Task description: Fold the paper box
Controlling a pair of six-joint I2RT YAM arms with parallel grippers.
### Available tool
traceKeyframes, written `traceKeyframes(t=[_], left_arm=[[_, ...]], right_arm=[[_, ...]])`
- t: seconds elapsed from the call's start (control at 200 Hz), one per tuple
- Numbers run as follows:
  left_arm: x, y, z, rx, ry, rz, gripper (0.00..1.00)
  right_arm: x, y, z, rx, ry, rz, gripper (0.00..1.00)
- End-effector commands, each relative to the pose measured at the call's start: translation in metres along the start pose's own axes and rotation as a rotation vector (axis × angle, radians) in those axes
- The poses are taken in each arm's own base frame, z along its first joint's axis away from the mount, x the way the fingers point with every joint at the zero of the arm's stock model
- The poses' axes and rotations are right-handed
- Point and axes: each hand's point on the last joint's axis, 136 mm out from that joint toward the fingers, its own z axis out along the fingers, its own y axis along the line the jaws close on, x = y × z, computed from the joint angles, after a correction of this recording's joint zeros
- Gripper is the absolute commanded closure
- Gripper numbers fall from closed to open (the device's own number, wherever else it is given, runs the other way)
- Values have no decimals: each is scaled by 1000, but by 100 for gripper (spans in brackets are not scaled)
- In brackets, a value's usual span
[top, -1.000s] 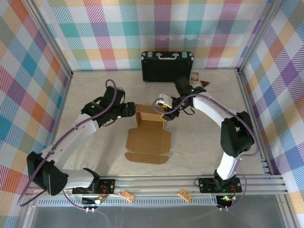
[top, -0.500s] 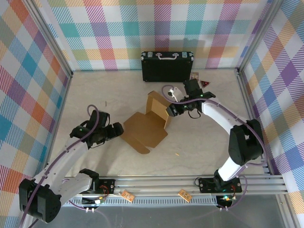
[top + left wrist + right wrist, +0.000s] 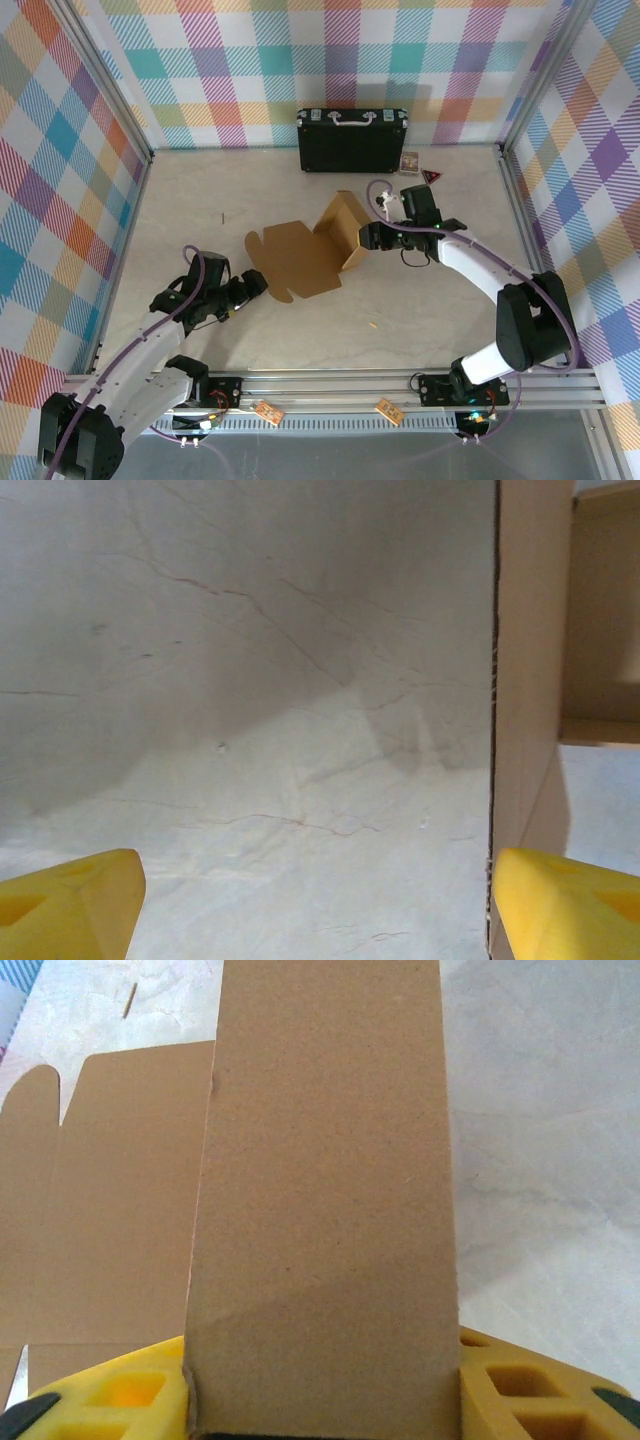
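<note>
Next, I lower the box's walled end [image 3: 345, 226] and swing the sheet [image 3: 292, 258] up with my left gripper, because the end is tipped up while the flapped sheet lies flat.
The paper box [image 3: 300, 260] is brown cardboard, lying mid-table. Its flat flapped sheet spreads to the left and its folded-up walls [image 3: 342, 222] rise at the right end. My right gripper [image 3: 368, 238] is shut on that raised end. In the right wrist view a cardboard wall [image 3: 320, 1210] stands upright between the yellow pads [image 3: 110, 1400], with the flat sheet beyond on the left. My left gripper [image 3: 250, 285] hovers open just left of the sheet's near-left edge and holds nothing. In the left wrist view, bare table lies between its yellow fingertips [image 3: 70, 910], with the box edge [image 3: 530, 680] at the right.
A black hard case [image 3: 352, 140] with a silver handle stands against the back wall. Small cards [image 3: 410, 162] and a red triangle [image 3: 431, 177] lie to its right. The metal frame rail [image 3: 330, 385] runs along the front, with two tags [image 3: 266, 411] below it.
My right gripper has carried the box toward the back right and turned it. The left arm has drawn back from the box toward the near left.
</note>
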Motion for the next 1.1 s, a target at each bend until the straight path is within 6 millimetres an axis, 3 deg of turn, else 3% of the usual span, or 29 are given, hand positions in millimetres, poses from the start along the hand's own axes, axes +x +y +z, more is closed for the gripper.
traceKeyframes(t=[0.0, 0.115, 0.23, 0.36, 0.51, 0.59, 0.695, 0.895, 1.095], left_arm=[[-5, -20, 3, 105, -3, -40, 10], [-8, -33, 10, 150, 14, -43, 12], [-17, -38, 18, 124, 20, -22, 24], [-30, -47, 15, 69, 18, 37, 48], [-43, -58, 3, 20, 15, 146, 85], [-46, -62, -1, -10, 31, 209, 100], [-48, -65, -3, -42, 68, 277, 100], [-50, -73, -22, -124, 166, 399, 100], [-64, -92, -59, -153, 132, 632, 100]], right_arm=[[7, 3, 1, -36, -5, 75, 63], [14, 4, 1, -52, -14, 110, 63], [23, 10, 2, -106, -12, 149, 63], [38, 12, 2, -121, -3, 182, 62], [52, 14, 2, -149, -11, 226, 60], [56, 18, 3, -184, -11, 240, 57], [61, 20, 6, -209, -7, 253, 51], [61, 11, 8, -160, -8, 233, 18], [45, 10, -3, -144, -40, 166, 8]])
